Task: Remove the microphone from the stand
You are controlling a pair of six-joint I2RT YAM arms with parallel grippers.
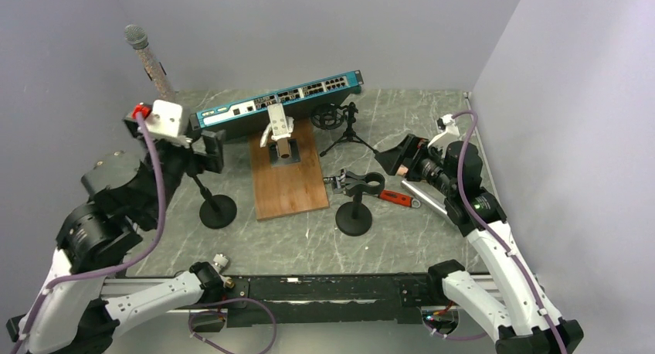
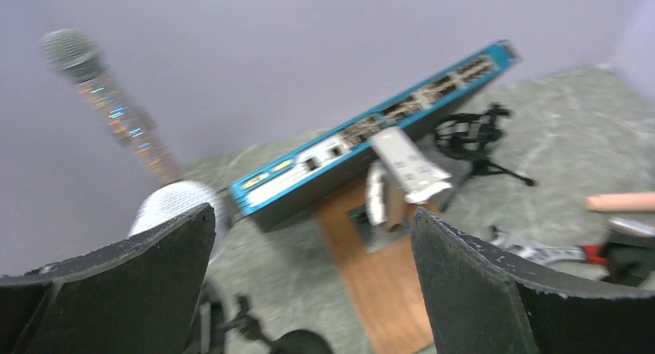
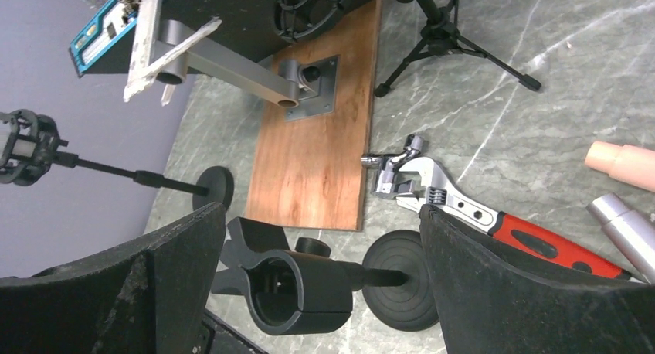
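Note:
The white mesh head (image 2: 179,202) is standing clear next to my left gripper's open fingers. I should keep going toward the head until the two fingers are on either side of it, and then close them.
A glittery microphone (image 1: 148,59) with a grey mesh head leans up at the back left, also in the left wrist view (image 2: 116,114). My left gripper (image 1: 210,149) is open over the left stand (image 1: 217,211). A white mesh head (image 2: 174,203) shows just beside its left finger, with nothing between the fingers (image 2: 313,215). My right gripper (image 1: 395,159) is open and empty (image 3: 320,215), facing the right stand (image 1: 354,215), whose black clip (image 3: 297,280) holds nothing. A silver tube (image 3: 626,230) and a pink tube (image 3: 622,161) lie at the right of that view.
A blue network switch (image 1: 278,99) stands along the back. In front of it lies a wooden board (image 1: 287,180) with a grey bracket arm (image 1: 278,134). A small black tripod (image 1: 345,130) and a red-handled wrench (image 1: 394,198) lie to the right of the board.

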